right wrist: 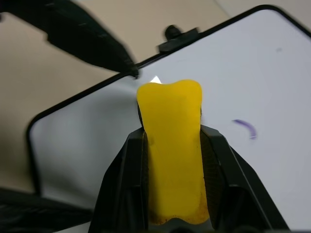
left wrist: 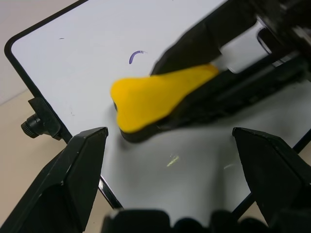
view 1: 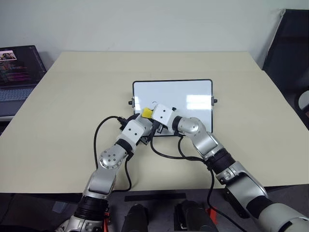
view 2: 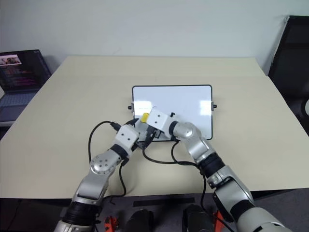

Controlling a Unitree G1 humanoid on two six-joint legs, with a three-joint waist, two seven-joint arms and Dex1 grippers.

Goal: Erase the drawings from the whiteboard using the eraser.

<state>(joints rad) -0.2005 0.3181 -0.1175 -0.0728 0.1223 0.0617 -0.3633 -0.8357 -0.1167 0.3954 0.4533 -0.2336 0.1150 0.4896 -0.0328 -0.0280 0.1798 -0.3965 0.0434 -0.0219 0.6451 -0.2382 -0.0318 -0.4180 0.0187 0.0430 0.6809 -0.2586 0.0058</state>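
Note:
The purple-black arc (left wrist: 136,56) is on the whiteboard past the tip of the eraser. Next, my right gripper turns back and wipes over that arc (view 1: 154,102) before it puts the eraser down.
The whiteboard (view 1: 193,92) lies flat in the middle of the table, with small black knobs at its short sides. My right gripper (right wrist: 172,133) is shut on the yellow eraser (right wrist: 170,145), held just above the board's near left part (view 1: 146,112). One small purple-black arc of the drawings (right wrist: 244,128) sits on the white a little beyond the eraser's tip (left wrist: 137,56). My left gripper (left wrist: 168,133) is open, its two fingers spread wide over the board's near left edge, and the eraser is in front of them.
The beige table (view 1: 72,121) stretches wide around the board. An open laptop (view 1: 19,67) stands off the table's left side and a black chair (view 1: 289,48) at the right. Black cables (view 1: 161,153) loop on the table before the board.

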